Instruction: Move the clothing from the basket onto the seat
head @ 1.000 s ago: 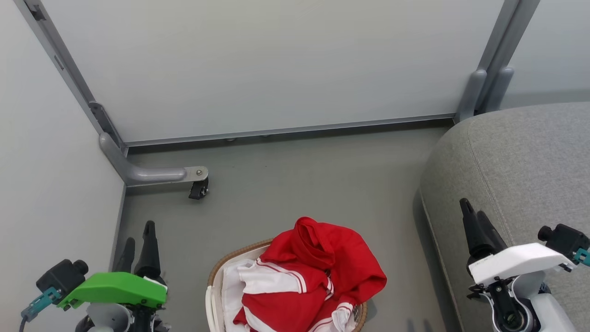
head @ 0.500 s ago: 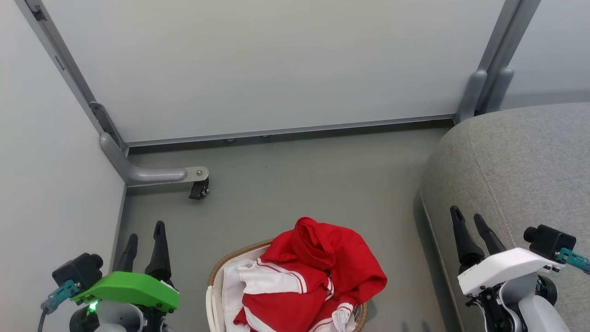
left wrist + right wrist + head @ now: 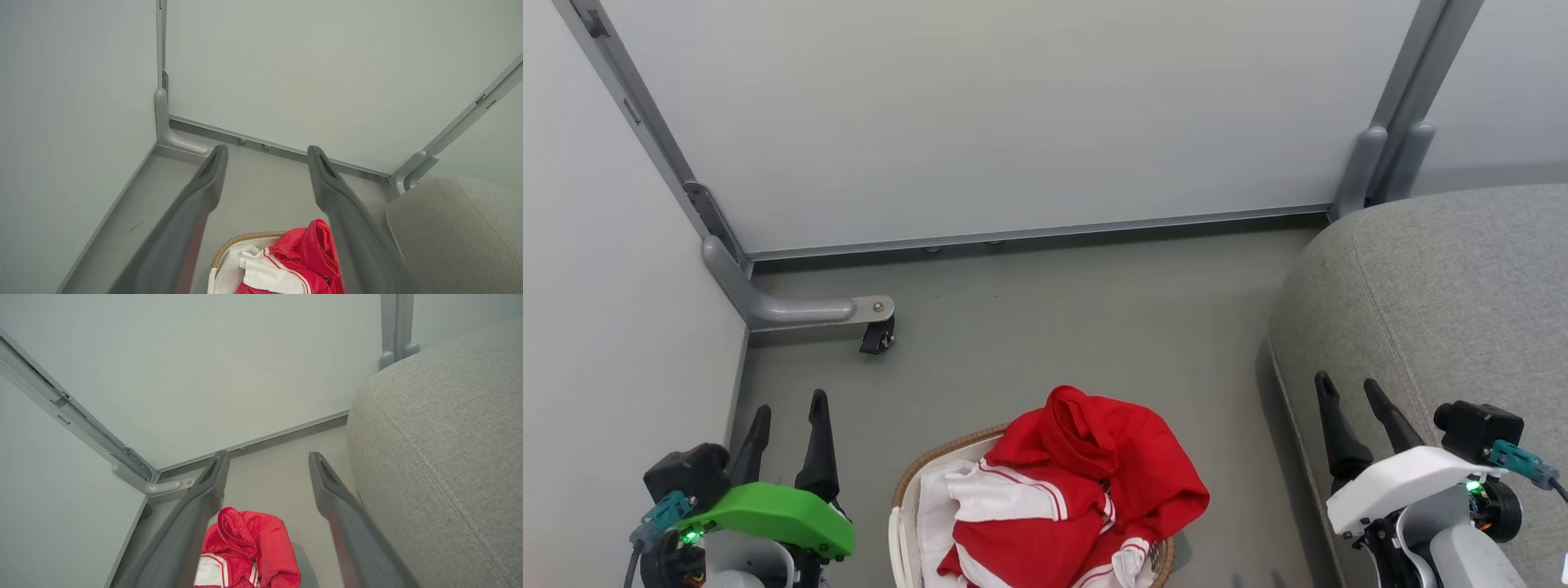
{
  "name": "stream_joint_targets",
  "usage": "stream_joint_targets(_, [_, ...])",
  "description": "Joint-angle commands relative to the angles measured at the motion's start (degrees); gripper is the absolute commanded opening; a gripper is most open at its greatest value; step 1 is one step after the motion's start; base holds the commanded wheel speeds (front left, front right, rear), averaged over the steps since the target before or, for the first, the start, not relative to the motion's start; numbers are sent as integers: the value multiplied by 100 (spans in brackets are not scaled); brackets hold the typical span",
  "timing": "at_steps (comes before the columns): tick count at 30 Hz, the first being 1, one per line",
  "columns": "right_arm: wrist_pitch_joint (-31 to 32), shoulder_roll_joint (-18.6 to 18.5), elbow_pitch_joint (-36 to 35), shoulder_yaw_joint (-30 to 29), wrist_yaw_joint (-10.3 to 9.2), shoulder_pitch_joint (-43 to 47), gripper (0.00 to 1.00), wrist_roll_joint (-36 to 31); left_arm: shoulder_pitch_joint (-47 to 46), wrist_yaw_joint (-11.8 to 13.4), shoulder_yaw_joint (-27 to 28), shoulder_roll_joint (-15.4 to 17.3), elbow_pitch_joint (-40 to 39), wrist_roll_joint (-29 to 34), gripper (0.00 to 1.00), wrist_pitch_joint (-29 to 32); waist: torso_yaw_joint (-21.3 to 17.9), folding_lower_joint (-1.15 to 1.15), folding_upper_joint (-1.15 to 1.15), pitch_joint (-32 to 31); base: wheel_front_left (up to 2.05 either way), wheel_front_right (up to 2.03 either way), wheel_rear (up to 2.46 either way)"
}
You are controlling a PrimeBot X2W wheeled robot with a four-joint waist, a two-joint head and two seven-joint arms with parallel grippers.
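Observation:
I should expect more red clothing hidden underneath when I lift the top piece [image 3: 1101, 451] out, because the heap of clothing spills over the basket's rim.
The clothing [image 3: 1078, 490], red fabric with white panels and stripe trim, is heaped in the basket [image 3: 905, 498], whose brown woven rim shows at the head view's bottom centre. The heap spills over the basket's right side. My left gripper [image 3: 789, 407] hovers open to the left of the basket, nothing between its fingers. Over the left edge of the grey seat [image 3: 1445, 310] my right gripper [image 3: 1347, 385] is open and empty too. The left wrist view has the clothing [image 3: 302, 257] and basket [image 3: 241, 239] below the fingers; the right wrist view has the clothing [image 3: 249, 543] and seat [image 3: 441, 449].
Pale partition panels close off the back and left. A grey metal foot with a black caster [image 3: 876, 336] juts onto the floor at the back left. Bare grey floor [image 3: 1054, 327] lies between the basket, the panels and the seat.
Both grippers have shifted slightly inward toward the basket and turned so their two fingers now show spread apart. The clothing and basket have not moved.

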Motion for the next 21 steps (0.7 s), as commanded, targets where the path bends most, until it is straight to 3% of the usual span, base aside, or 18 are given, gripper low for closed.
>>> stream_joint_targets(1, [-71, -14, -15, -5, 1, -118, 100, -195, -34, 25, -7, 53, -61, 173, 100, -67, 0, 0, 0, -4, 0, 0, 0])
stream_joint_targets(21, [-349, 137, -28, -391, 1, -26, 100, -1363, 75, -174, 362, -206, -156, 1052, 100, -340, -3, 0, 0, -49, 0, 0, 0])
